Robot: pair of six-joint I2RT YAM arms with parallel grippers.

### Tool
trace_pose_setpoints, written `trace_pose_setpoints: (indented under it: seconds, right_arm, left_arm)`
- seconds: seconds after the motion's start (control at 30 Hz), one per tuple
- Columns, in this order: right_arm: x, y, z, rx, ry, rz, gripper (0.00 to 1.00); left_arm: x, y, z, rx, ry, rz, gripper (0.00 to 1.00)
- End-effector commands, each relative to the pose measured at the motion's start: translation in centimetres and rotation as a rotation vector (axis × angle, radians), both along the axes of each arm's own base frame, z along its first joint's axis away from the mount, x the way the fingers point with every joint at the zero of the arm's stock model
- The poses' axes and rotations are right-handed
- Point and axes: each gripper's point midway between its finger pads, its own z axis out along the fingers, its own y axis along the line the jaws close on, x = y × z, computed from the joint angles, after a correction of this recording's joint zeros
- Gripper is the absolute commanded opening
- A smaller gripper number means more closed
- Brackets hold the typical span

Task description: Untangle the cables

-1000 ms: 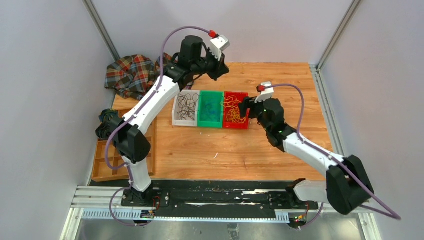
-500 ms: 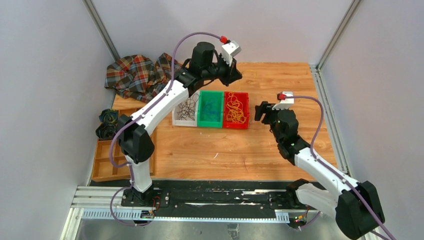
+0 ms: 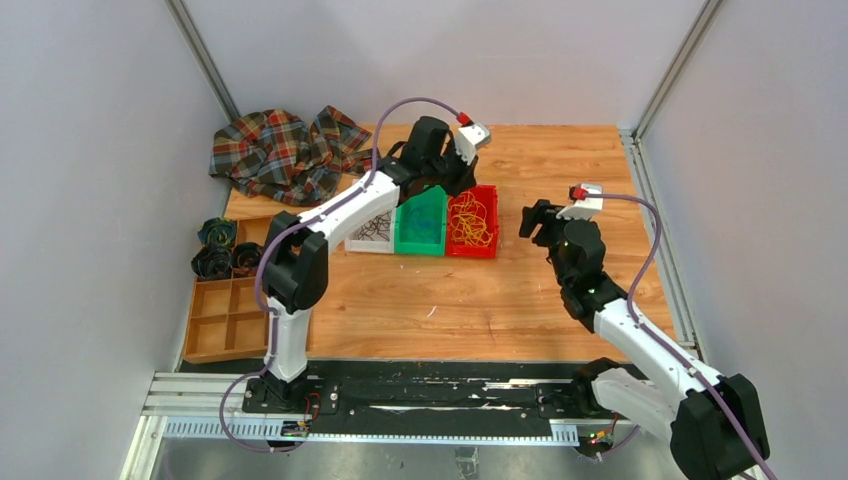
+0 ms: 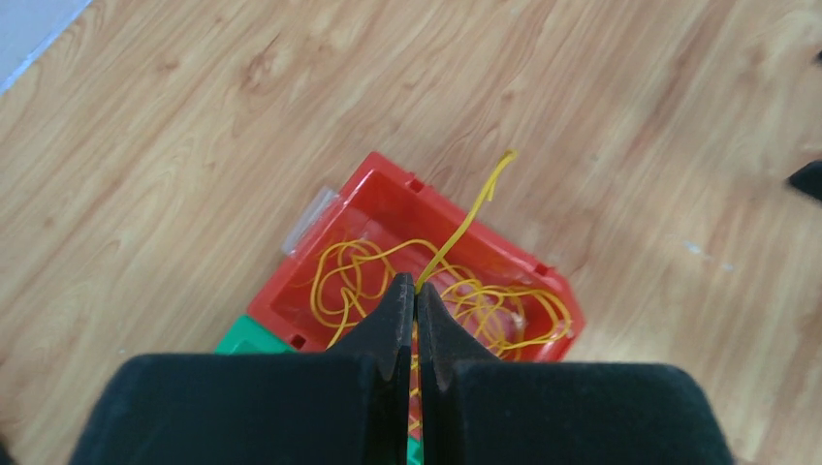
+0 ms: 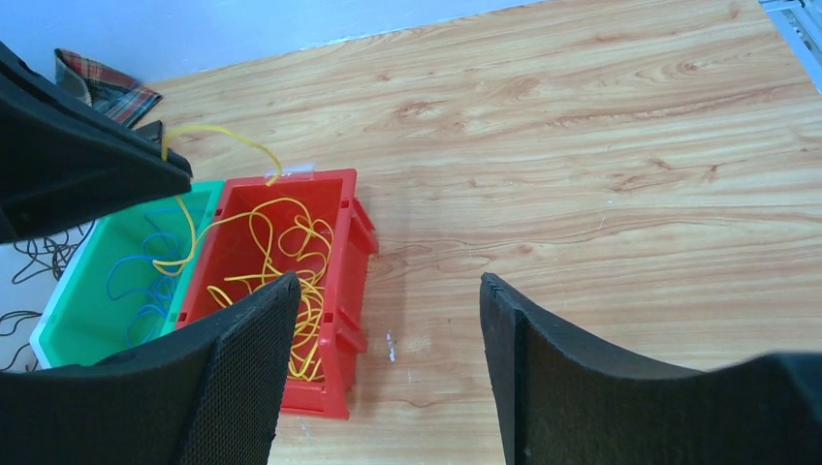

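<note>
The yellow cable (image 4: 469, 217) is above the red bin of matching yellow cables, so the robot's left gripper should keep going down toward the bin's inside (image 3: 471, 222) and let go there.
Three bins stand side by side. The red bin (image 3: 489, 222) holds yellow cables (image 3: 468, 222), the green bin (image 3: 420, 240) blue-green cables (image 5: 136, 281), and the white bin (image 3: 352, 232) black cables (image 3: 372, 228). My left gripper (image 4: 415, 283) hangs over the red bin (image 4: 388, 199) and is shut on one yellow cable strand (image 4: 475, 208), whose free end sticks out past the fingertips. The top view shows this gripper (image 3: 460, 172) at the bin's far edge. My right gripper (image 5: 388, 281) is open and empty above the bare table, right of the red bin (image 5: 334, 242); it also shows in the top view (image 3: 530, 218).
A plaid cloth (image 3: 280, 150) lies at the back left. A wooden compartment tray (image 3: 225, 320) sits at the left edge, with dark coiled bundles (image 3: 215, 250) at its far end. Frame posts and walls close in both sides.
My left gripper has swung right from behind the green bin to over the red bin and come lower. My right gripper has pulled back to the right, away from the red bin.
</note>
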Motion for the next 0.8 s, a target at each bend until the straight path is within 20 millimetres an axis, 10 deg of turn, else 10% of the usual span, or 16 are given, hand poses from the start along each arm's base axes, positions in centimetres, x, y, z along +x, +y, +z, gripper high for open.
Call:
trace_pose_setpoints:
  seconds: [0.0,0.77]
  right_arm:
    - [0.9,-0.5,1.9,0.02,-0.02,-0.011,0.68]
    - [0.7,-2.1,0.5,0.075,0.044,-0.037,0.64]
  left_arm:
    - [1.1,0.5,-2.8,0.172,-0.135,0.013,0.01]
    - [1.0,-2.4,-10.9,0.466,-0.281,-0.059,0.0]
